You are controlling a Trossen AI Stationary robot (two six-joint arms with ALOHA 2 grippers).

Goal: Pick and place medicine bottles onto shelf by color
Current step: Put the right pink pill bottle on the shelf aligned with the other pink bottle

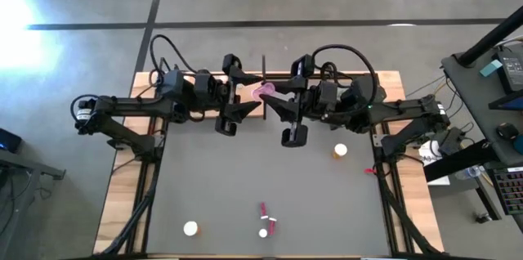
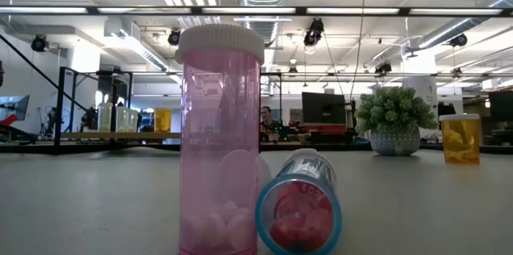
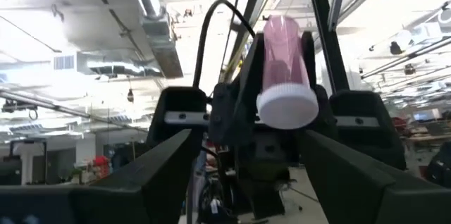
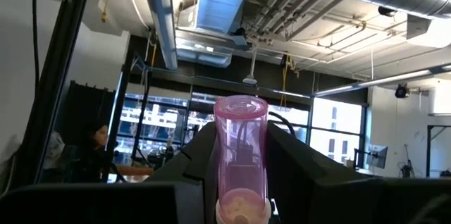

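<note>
The light-wood shelf (image 1: 248,94) is under my left gripper while my right gripper is holding the pink bottle's body. My left gripper should therefore grab the bottle by its white cap end (image 3: 287,106).
My right gripper (image 1: 276,96) is shut on a pink bottle (image 4: 239,155) with a white cap, high over the table's far middle. The bottle also shows in the left wrist view (image 3: 285,55) and the high view (image 1: 263,91). My left gripper (image 1: 243,96) faces it from the left, open and empty, its fingers (image 3: 151,171) wide apart and short of the bottle. The light-wood shelf (image 1: 248,90) with its black post (image 1: 264,65) lies under both grippers. Other bottles rest on the grey mat (image 1: 229,178). My right gripper pinches the pink bottle's clear body (image 4: 220,160) between its two fingers (image 4: 296,164), one on each side. The fingers slant upward toward the left arm and lie along the bottle. The white cap end (image 3: 287,108) is lowest and the base end (image 4: 240,104) sticks out past the fingertips. The bottle is lifted clear.
An orange bottle (image 1: 340,151) stands at the mat's right, also in the low view (image 2: 460,137). A pale bottle (image 1: 190,228) stands near left. A pink upright bottle (image 2: 220,135) and a lying one (image 2: 299,207) sit at the near middle. A green plant (image 2: 394,119) stands far right.
</note>
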